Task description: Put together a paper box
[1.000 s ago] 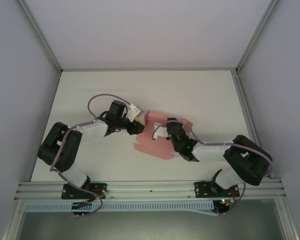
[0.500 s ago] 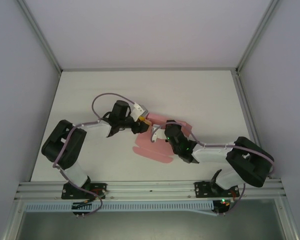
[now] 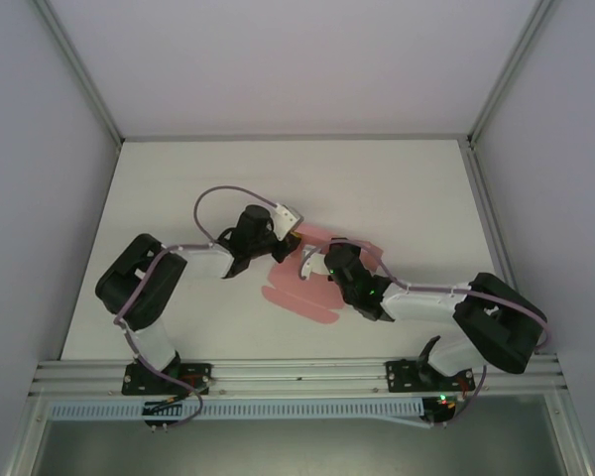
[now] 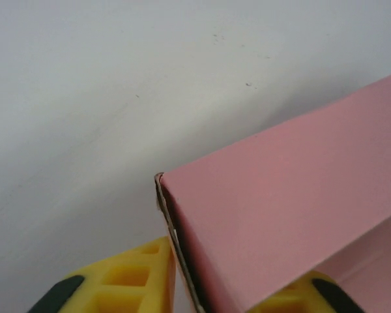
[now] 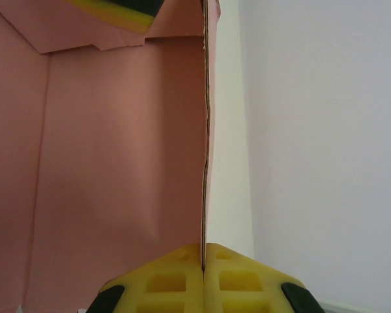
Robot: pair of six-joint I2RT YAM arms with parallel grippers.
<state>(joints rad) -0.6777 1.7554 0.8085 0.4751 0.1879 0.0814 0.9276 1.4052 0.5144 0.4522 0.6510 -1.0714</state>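
Note:
Next, I grip the box's raised side corner (image 4: pixel 182 199) with my left gripper and turn the box square before more folding, because the pink paper box (image 3: pixel 304 286) lies crooked to the bar.
The pink paper box (image 3: pixel 296 293) lies part-folded at the middle of the white table, its lower flap flat. My right gripper (image 3: pixel 319 261) is shut on an upright side wall, whose thin edge runs straight up from between the yellow fingertips (image 5: pixel 202 251). The box's inner floor (image 5: pixel 117 163) spreads to the left of that wall. My left gripper (image 3: pixel 294 238) is at the box's far left corner, its jaws apart astride a raised pink wall corner (image 4: pixel 280 195). One left finger (image 5: pixel 117 10) shows inside the box at the far end; the left gripper (image 4: pixel 218 290) is open.
The white table (image 3: pixel 178 188) is bounded by grey side walls and aluminium frame posts. Both arm bases sit on the rail (image 3: pixel 297 375) at the near edge. The lilac cable (image 3: pixel 213 198) loops above the left arm.
My left arm has swung rightward and its gripper has come up to the box's far left corner, its open jaws moving astride the upright wall. The right gripper has kept its hold and shifted slightly.

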